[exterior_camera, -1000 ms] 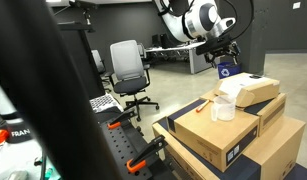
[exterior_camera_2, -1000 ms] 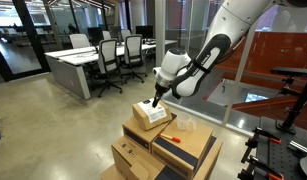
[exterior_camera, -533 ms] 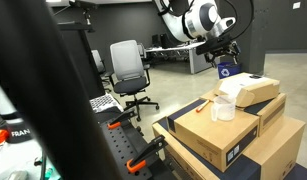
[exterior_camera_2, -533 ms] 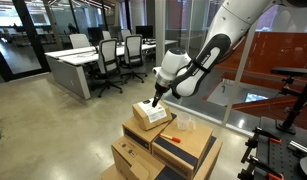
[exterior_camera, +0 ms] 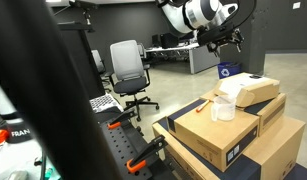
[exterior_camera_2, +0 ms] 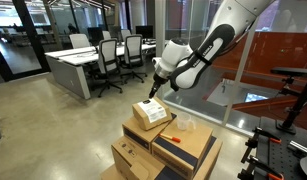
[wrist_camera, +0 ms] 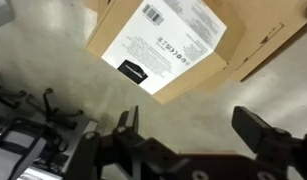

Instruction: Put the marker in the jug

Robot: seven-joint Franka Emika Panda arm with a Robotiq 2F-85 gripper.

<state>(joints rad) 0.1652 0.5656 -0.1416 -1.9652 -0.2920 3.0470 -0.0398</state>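
My open gripper is by the cream-topped box, off to one side of the marker. I should swing back toward the marker before I reach down.
The jug is small and translucent and stands upright on the large cardboard box; it also shows in the exterior view. The marker is a thin orange-red stick lying on the box next to the jug, and shows faintly in an exterior view. My gripper hangs in the air well above the boxes, over the flat cream-topped box. In the wrist view the gripper is open and empty. The marker and jug are out of the wrist view.
Stacked cardboard boxes fill the foreground. The labelled cream-topped box lies below the gripper. Orange-handled clamps sit on a black perforated bench. An office chair and desks stand on the open floor.
My gripper has lifted upward, away from the cream-topped box. It stays open. The marker, jug and boxes have not moved.
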